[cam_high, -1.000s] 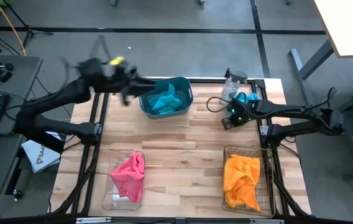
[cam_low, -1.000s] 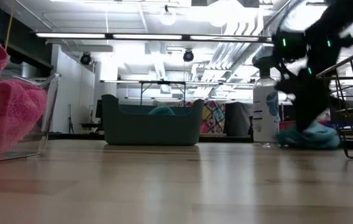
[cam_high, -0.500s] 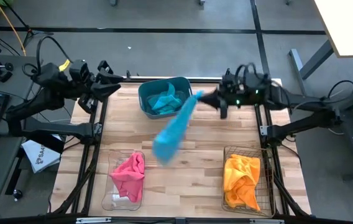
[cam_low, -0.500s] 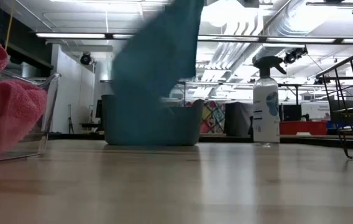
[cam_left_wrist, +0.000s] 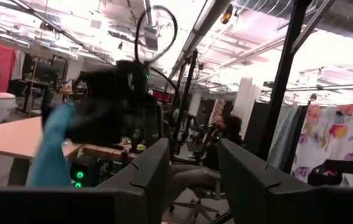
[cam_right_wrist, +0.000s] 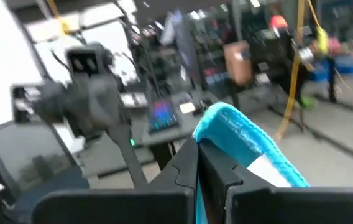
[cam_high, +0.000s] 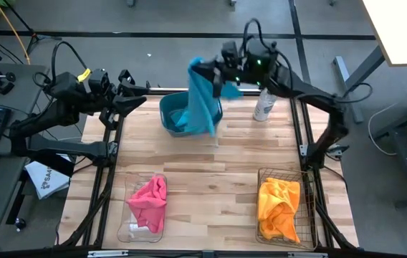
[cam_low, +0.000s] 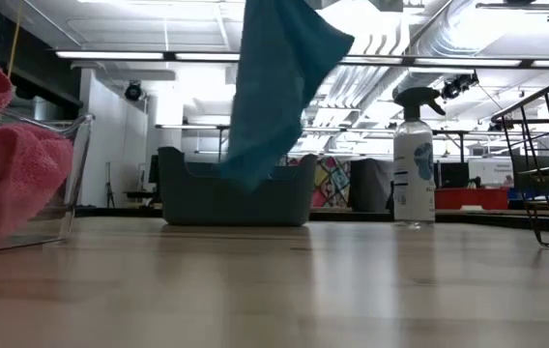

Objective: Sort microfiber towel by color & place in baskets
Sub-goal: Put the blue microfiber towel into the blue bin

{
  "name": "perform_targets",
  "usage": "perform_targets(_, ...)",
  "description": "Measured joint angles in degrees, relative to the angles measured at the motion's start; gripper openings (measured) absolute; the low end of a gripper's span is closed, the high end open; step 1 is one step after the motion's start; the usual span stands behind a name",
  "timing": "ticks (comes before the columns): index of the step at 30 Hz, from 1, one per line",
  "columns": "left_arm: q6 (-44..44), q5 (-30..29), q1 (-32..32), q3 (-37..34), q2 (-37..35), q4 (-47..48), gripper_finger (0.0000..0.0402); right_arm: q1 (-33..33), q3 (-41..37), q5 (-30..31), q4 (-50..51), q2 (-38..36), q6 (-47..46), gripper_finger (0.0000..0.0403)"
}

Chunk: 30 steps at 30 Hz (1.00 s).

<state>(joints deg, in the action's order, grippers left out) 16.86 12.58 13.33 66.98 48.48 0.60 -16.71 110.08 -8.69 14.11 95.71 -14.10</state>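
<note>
I should use my right gripper to pull the towel back and push it down inside the tub point(cam_high: 178, 116), because the blue towel's lower end point(cam_low: 249, 172) hangs in front of the teal tub.
My right gripper point(cam_high: 216, 74) is high over the far middle of the table, shut on a blue towel point(cam_high: 202, 104) that hangs over the teal tub point(cam_high: 169, 115). Another blue towel lies in the tub. The towel also shows in the low view point(cam_low: 274, 87) and in the right wrist view point(cam_right_wrist: 242, 137). My left gripper point(cam_high: 137, 95) is open and empty at the table's far left edge, its fingers apart in the left wrist view point(cam_left_wrist: 194, 180). My right gripper pinches a folded upper edge of the blue towel point(cam_right_wrist: 210, 127) between its two fingers. The fingers come roughly level from the table's right. The towel hangs slack below them, lifted clear of the table, with its lower end point(cam_low: 245, 174) in front of the tub.
A clear bin point(cam_high: 133, 229) with a pink towel stands at the near left. A wire basket point(cam_high: 305, 215) with an orange towel stands at the near right. A spray bottle point(cam_high: 264, 106) stands at the far right, beside the tub. Bare wood lies between them.
My right gripper has picked the blue towel up from beside the spray bottle and swung it up and toward the table's left, over the teal tub; the towel now hangs lifted clear. My left gripper has drawn back from the tub to the far left edge.
</note>
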Motion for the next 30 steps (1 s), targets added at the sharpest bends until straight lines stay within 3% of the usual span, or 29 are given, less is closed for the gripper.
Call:
perform_targets(6, 0.1, 0.1, 0.0, 0.0, -0.8, -0.1, 0.0125, -1.5, 18.2, -2.4, 2.0, 9.0, 2.5, 0.0000)
perform_targets(10, -1.6, 0.4, 0.0, 0.0, -0.9, -0.1, 0.0125, -2.2, 25.1, -3.0, 5.9, 12.3, 1.4, 0.0000)
perform_targets(16, -1.5, 0.5, 0.0, 0.0, -0.9, 0.0, 0.0125, -2.0, 20.1, -3.5, 7.0, 12.0, -0.2, 0.0000)
perform_targets(22, -1.5, 0.5, 0.0, 0.0, -0.9, 0.8, 0.0125, -2.6, 13.8, 5.7, 10.2, 11.9, 2.8, 0.0000)
perform_targets(30, -0.6, 2.2, 0.0, 0.0, -0.9, 2.5, 0.0125, -5.2, 5.1, 13.6, 9.7, 11.9, -0.2, 0.0000)
